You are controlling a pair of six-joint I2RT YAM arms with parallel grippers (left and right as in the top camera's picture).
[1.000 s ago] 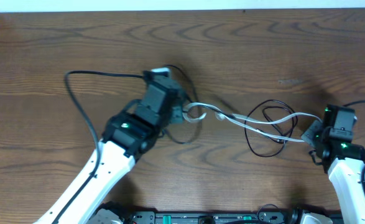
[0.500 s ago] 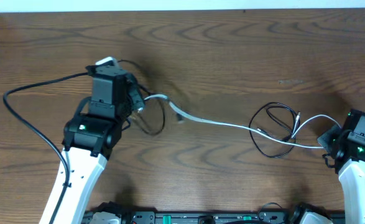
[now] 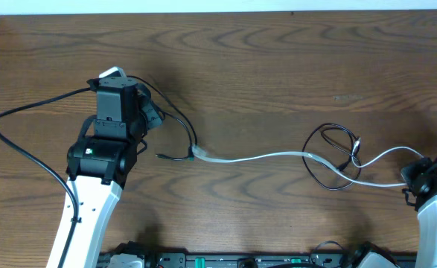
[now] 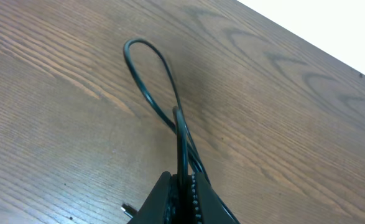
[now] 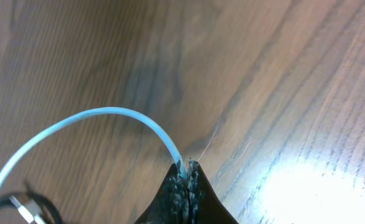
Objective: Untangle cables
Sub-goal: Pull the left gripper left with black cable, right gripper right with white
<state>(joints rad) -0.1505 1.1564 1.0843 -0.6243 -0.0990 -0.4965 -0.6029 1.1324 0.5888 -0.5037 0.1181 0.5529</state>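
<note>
The white cable is lying low over the thin black cable's coil (image 3: 330, 158). My right gripper should lift the white cable clear and take it away to the table's side edge.
The white cable (image 3: 270, 156) lies stretched across the table, its left plug near the middle and its right plug loose by the black coil, pinched partway along in my right gripper (image 3: 412, 179), which is shut on it (image 5: 185, 167). A thin black cable (image 3: 331, 160) coils in small loops around the white one (image 5: 107, 115) near the right. My left gripper (image 3: 155, 115) is shut on another black cable (image 3: 190, 134), whose free plug end (image 3: 161, 155) rests on the wood beside the white plug. In the left wrist view that black cable (image 4: 146, 68) rises as a loop from between my shut fingers (image 4: 183, 183).
A thicker black arm cable (image 3: 24, 112) sweeps out in a wide arc at the far left. The white wall edge (image 3: 218, 6) runs along the back of the wooden table (image 3: 278, 59). The arm bases sit along the front edge.
My left gripper has swung left with its black cable and my right gripper has moved right, drawing the white cable out long. The knot at the middle has come apart.
</note>
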